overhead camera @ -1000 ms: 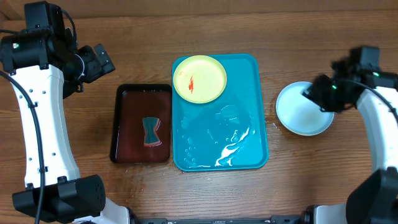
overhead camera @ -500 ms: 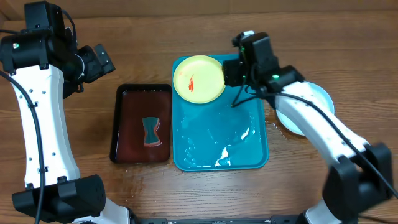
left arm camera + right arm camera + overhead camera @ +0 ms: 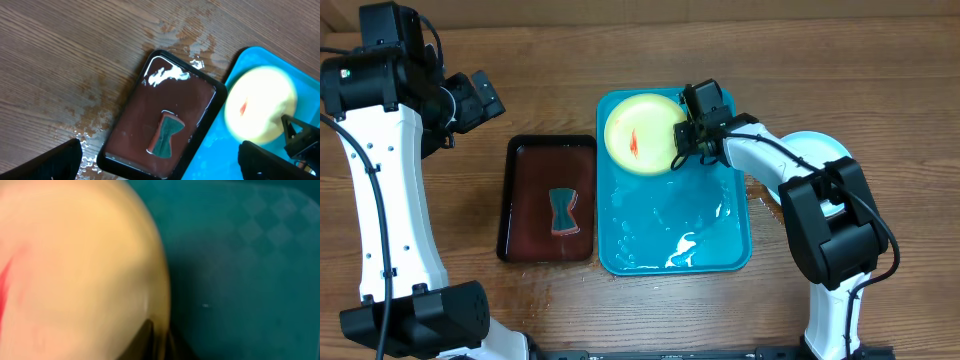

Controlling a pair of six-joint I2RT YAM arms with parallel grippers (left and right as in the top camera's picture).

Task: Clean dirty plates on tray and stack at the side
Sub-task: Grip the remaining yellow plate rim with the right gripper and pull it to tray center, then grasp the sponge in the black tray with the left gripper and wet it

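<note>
The yellow-green plate is tilted at the turquoise tray's far corner (image 3: 608, 100), so my right gripper should lay it flat in the tray's middle (image 3: 675, 184) before regripping the plate's rim.
A pale yellow-green plate (image 3: 638, 136) with a red sauce smear sits tilted at the far left corner of the turquoise tray (image 3: 715, 235). My right gripper (image 3: 682, 138) is shut on its right rim. In the right wrist view the plate (image 3: 75, 265) fills the left half, with the rim pinched in the gripper (image 3: 160, 336) over the tray (image 3: 250, 255). A white-bluish plate (image 3: 823, 150) lies on the table right of the tray, partly under my right arm. My left gripper (image 3: 485, 97) hangs open high above the table's left side, holding nothing (image 3: 160, 159).
A black tray (image 3: 525, 200) with a reddish-brown inside lies left of the turquoise tray and holds a teal-and-red sponge (image 3: 563, 211). Water shines on the turquoise tray's near half, and drops lie on the wood around the black tray (image 3: 135, 90).
My right arm swung from the white plate on the right over to the yellow-green plate and shut on its rim. The plate has tipped and shifted slightly right. My left arm stayed still.
</note>
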